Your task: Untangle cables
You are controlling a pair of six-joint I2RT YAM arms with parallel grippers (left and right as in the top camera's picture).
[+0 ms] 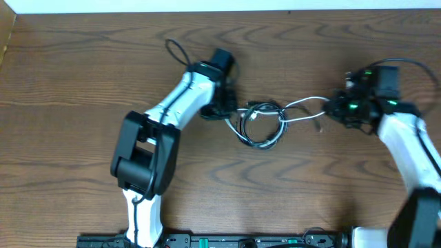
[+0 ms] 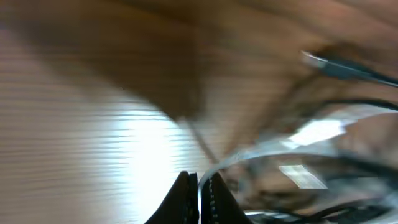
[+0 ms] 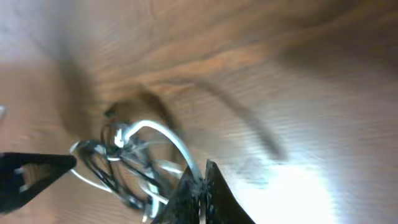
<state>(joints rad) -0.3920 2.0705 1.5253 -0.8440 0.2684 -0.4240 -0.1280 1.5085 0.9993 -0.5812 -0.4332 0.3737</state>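
The robot's two grippers are holding the white cable tangled in the black coil, so next the left gripper raises the white cable while the right gripper takes the black coil.
A white cable and a black cable lie tangled in a small coil at the table's middle. My left gripper sits at the coil's left side, shut on the white cable, which runs between its fingers in the left wrist view. My right gripper is at the coil's right end, shut on the white cable that arches from the tangle into its fingers. A plug shows blurred at the upper right of the left wrist view.
The wooden table spreads wide on all sides of the coil. A loose plug end lies just right of the tangle. Each arm's own black wire loops over that arm.
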